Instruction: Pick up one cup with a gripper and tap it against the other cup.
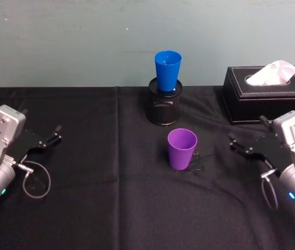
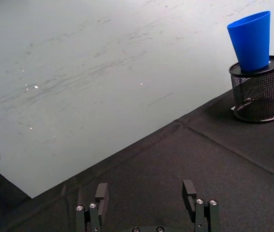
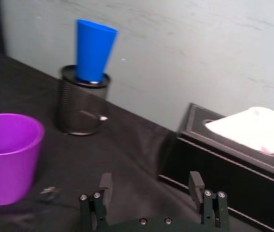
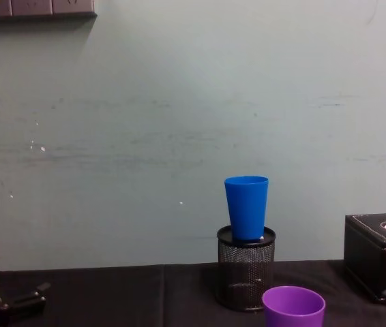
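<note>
My gripper will tap the blue cup (image 4: 247,208), and the cup should tip together with the black mesh holder and settle back, because a white scrap (image 4: 262,238) shows between them.
The purple cup (image 1: 182,149) stands upright on the black cloth near the table's middle; it also shows close up (image 3: 8,157) and low in the chest view (image 4: 293,308). Behind it the blue cup (image 1: 168,70) stands upright on top of a black mesh holder (image 1: 164,107), seen also from the left wrist (image 2: 251,41), the right wrist (image 3: 93,50) and the chest (image 4: 247,208). My left gripper (image 1: 58,133) rests open at the table's left, empty (image 2: 145,191). My right gripper (image 1: 233,142) is open and empty at the right (image 3: 150,183), a hand's width from the purple cup.
A black tissue box (image 1: 270,96) with a white tissue stands at the back right, just beyond the right gripper. A small dark item (image 1: 199,159) lies on the cloth beside the purple cup. A cable loop (image 1: 35,179) hangs by the left arm.
</note>
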Motion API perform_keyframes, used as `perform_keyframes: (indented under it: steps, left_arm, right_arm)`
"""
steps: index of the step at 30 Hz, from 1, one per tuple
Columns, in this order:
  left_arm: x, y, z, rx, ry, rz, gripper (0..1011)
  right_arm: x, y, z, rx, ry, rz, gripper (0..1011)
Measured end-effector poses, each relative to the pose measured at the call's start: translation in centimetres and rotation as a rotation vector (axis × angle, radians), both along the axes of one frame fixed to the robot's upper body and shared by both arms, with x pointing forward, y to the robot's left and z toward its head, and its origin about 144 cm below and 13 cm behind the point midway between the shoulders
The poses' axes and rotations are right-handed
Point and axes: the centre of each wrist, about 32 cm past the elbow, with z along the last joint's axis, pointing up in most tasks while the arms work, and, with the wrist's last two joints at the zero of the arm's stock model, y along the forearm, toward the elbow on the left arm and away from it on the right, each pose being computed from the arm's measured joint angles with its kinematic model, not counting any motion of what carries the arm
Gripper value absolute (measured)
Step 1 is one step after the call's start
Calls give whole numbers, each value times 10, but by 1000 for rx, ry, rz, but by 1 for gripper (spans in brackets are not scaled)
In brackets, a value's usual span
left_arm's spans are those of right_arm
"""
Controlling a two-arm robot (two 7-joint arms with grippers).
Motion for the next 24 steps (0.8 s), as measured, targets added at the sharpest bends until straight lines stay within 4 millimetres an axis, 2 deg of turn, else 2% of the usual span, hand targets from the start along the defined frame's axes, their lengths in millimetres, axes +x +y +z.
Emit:
perform_keyframes:
  steps: [7,10,15,24]
  left_arm:
    - [0,0,0,0,0,0,1000]
    - [0,0,0,0,0,0,1000]
    - [0,0,0,0,0,0,1000]
    - [0,0,0,0,0,0,1000]
  right_arm:
    - [-4,5,-7,78,43,157,1000]
    - [-2,7,-12,164,78,246,1002]
    - [3,12,-19,234,113,305,1000]
    - [11,29,-23,258,128,359,1000]
